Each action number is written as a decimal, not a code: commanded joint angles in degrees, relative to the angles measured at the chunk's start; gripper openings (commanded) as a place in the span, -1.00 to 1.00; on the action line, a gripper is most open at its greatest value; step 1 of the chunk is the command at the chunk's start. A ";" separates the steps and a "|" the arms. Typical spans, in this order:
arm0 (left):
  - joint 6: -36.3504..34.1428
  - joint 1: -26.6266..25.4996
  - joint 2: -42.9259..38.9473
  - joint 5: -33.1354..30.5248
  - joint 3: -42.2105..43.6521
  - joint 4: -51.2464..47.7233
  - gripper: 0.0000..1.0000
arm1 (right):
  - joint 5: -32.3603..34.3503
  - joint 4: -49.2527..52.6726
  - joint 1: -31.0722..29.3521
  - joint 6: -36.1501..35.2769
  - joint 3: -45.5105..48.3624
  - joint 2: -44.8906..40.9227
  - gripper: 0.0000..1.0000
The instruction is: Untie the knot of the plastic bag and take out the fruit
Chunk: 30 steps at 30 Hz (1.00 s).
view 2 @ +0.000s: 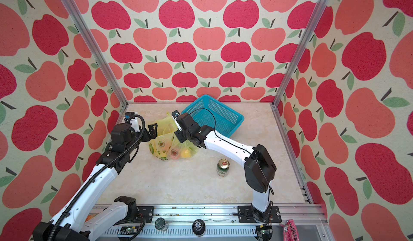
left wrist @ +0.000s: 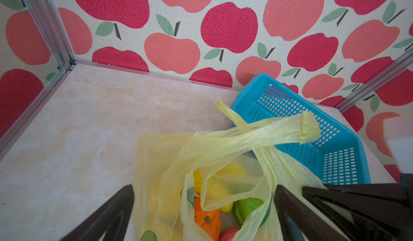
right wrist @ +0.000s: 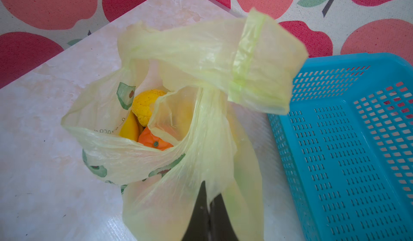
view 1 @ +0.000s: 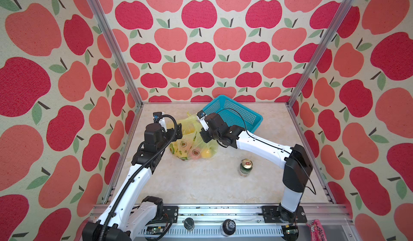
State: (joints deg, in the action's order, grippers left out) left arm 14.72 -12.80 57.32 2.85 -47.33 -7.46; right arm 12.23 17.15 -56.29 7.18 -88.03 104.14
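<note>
The handle loops cross loosely (left wrist: 254, 138), so the plastic bag's opening (left wrist: 228, 197) will open out wide when the robot's left gripper pulls one handle loop to the side.
The plastic bag (view 1: 190, 149) (view 2: 164, 149) stands on the table between both arms, pale yellow with avocado prints, and its mouth gapes open. No tied knot is in view; the two handle loops (left wrist: 263, 130) (right wrist: 223, 56) only cross loosely above the mouth. Fruit lies inside: an orange piece (left wrist: 206, 220) (right wrist: 154, 140), a green one (left wrist: 248, 206), a red one (left wrist: 229, 233), a lumpy yellow one (right wrist: 146, 104). My left gripper (left wrist: 203, 206) (view 1: 176, 132) is open, a finger on either side of the mouth. My right gripper (right wrist: 209, 194) (view 1: 202, 137) is shut on the bag's plastic.
A teal mesh basket (view 1: 234, 114) (view 2: 218, 114) (left wrist: 312, 139) (right wrist: 357, 150) leans at the back, just behind the bag and right arm. A green drink can (view 1: 245, 167) (view 2: 223, 167) stands front right. A pink packet (view 1: 316, 229) lies beyond the front rail.
</note>
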 commanded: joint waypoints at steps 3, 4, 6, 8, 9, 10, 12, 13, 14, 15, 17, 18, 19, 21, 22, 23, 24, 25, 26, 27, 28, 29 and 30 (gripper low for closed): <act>-3.94 -2.40 7.21 -0.13 -5.40 -1.58 0.98 | -1.02 -2.58 -0.66 1.78 2.22 -3.57 -1.00; -4.53 -2.73 8.88 -0.81 -6.07 -1.40 0.98 | -0.88 -2.80 -0.77 1.78 2.62 -3.88 -1.00; -5.50 -3.35 12.21 -1.98 -7.30 -0.31 0.98 | -0.47 -3.17 -1.10 1.61 3.34 -4.41 -1.00; -6.65 -3.58 16.32 -2.30 -9.41 0.23 0.98 | -0.53 -3.25 -1.18 1.60 3.70 -4.68 -1.00; -7.22 -3.69 18.75 -2.48 -11.33 -0.01 0.98 | -0.63 -3.30 -1.18 1.61 3.87 -4.77 -1.00; -7.86 -3.81 21.27 -2.78 -13.51 -0.74 0.98 | -0.74 -3.43 -1.24 1.56 4.12 -4.98 -1.00; -8.72 -4.38 25.44 -3.81 -17.33 -2.44 0.99 | -0.64 -4.12 -1.25 1.74 4.84 -5.32 -1.00; -8.88 -4.58 26.93 -4.81 -18.76 -3.09 0.93 | -0.71 -4.53 -1.28 1.87 5.28 -5.59 -1.00; -8.83 -4.60 27.88 -5.56 -19.66 -3.20 0.84 | -0.65 -4.79 -1.23 2.00 5.64 -5.76 -1.00; -8.75 -4.54 28.67 -6.12 -20.21 -3.10 0.68 | -0.70 -5.11 -1.35 2.05 6.05 -6.02 -1.00; -8.48 -4.39 29.70 -7.40 -21.35 -3.49 0.19 | -0.56 -5.91 -1.35 2.05 6.99 -6.59 -1.00; -8.33 -4.26 29.95 -8.34 -21.85 -3.85 -0.25 | -0.22 -6.43 -1.44 2.05 7.74 -7.02 -1.00; -7.91 -4.10 30.01 -9.87 -22.17 -4.32 -0.71 | 0.25 -7.19 -1.52 2.13 8.66 -7.52 -1.00; -6.98 -3.75 29.39 -12.39 -22.06 -4.51 -1.00 | 1.15 -8.90 -1.50 2.40 10.94 -8.83 -1.00; -6.62 -3.61 28.74 -13.09 -21.72 -4.42 -1.00 | 1.76 -9.60 -1.62 2.59 12.10 -9.63 -1.00; -6.31 -3.43 27.77 -13.79 -20.98 -4.03 -1.00 | 2.55 -10.52 -1.67 2.75 13.62 -10.58 -1.00; -6.20 -3.27 26.37 -14.22 -20.08 -3.40 -1.00 | 3.55 -11.47 -1.71 2.90 15.00 -11.69 -1.00; -5.99 -3.12 24.91 -14.84 -19.00 -2.82 -1.00 | 4.40 -12.43 -1.72 3.09 16.70 -12.79 -1.00; -5.73 -3.05 23.69 -15.51 -18.19 -2.50 -1.00 | 5.05 -13.30 -1.69 3.34 18.06 -13.79 -1.00; -5.46 -2.93 22.12 -15.93 -17.39 -2.30 -1.00 | 5.74 -14.23 -1.72 3.64 19.59 -14.89 -1.00; -5.24 -2.74 20.76 -15.90 -16.64 -2.29 -1.00 | 6.09 -15.08 -1.79 3.93 20.87 -16.03 -0.95; -5.07 -2.59 19.54 -15.78 -16.12 -2.19 -1.00 | 6.34 -15.72 -1.88 4.08 21.85 -16.91 -0.88; -4.83 -2.66 18.24 -15.41 -15.27 -1.89 -1.00 | 6.56 -16.35 -2.02 4.02 22.86 -17.85 -0.80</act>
State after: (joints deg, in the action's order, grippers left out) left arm 8.43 -15.73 79.37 -10.41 -64.10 -10.11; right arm 16.01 5.06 -57.76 9.78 -67.33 89.71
